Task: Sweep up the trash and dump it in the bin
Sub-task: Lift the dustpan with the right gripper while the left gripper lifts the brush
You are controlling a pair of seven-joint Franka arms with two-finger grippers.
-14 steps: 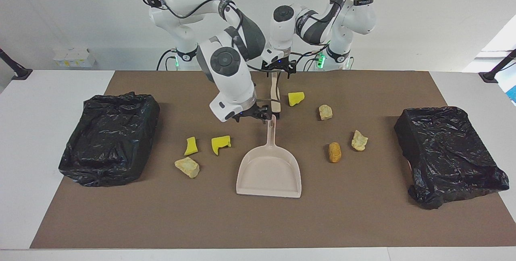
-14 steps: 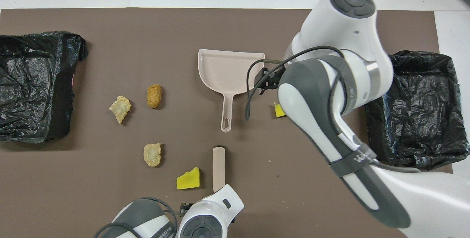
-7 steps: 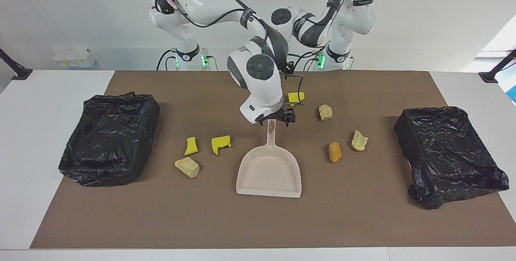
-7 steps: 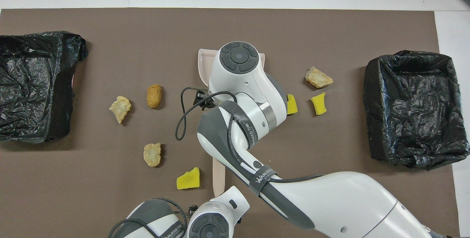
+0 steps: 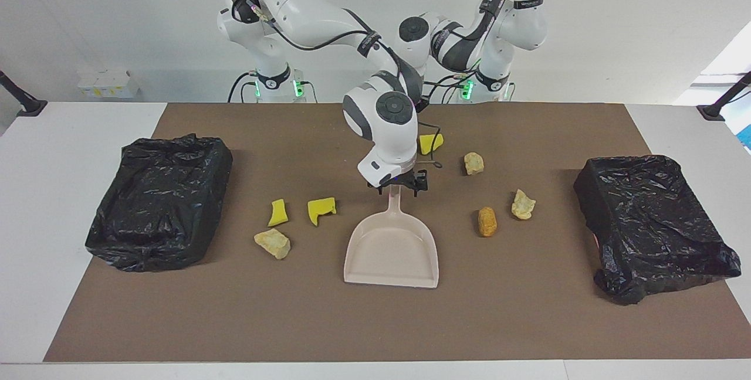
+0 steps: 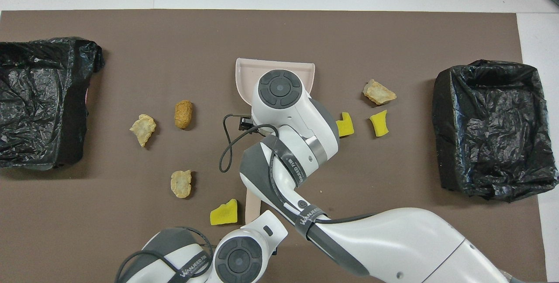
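The beige dustpan (image 6: 250,79) is shallow and has a wide straight front edge (image 6: 275,62). The swept trash should slide out easily when I tip the dustpan.
The beige dustpan (image 5: 392,251) lies mid-mat, its handle pointing toward the robots. My right gripper (image 5: 399,186) is down at the handle's end, open, one finger on each side. The brush shows only as a beige handle (image 6: 252,206) coming out from under my left wrist (image 6: 239,257), which hides the left gripper shut on it. Trash lies around: yellow sponge pieces (image 5: 431,143) (image 5: 321,209) (image 5: 278,213), pale lumps (image 5: 473,163) (image 5: 523,204) (image 5: 273,243) and an orange-brown lump (image 5: 487,221).
A bin lined with a black bag (image 5: 161,201) stands at the right arm's end of the brown mat (image 5: 375,321), another (image 5: 651,224) at the left arm's end. The right arm's cable (image 6: 227,152) loops above the mat beside the dustpan handle.
The right arm swung across from beside the dustpan and came down over its handle. The left gripper closed on the brush handle, and the handle shifted slightly toward the left arm's end.
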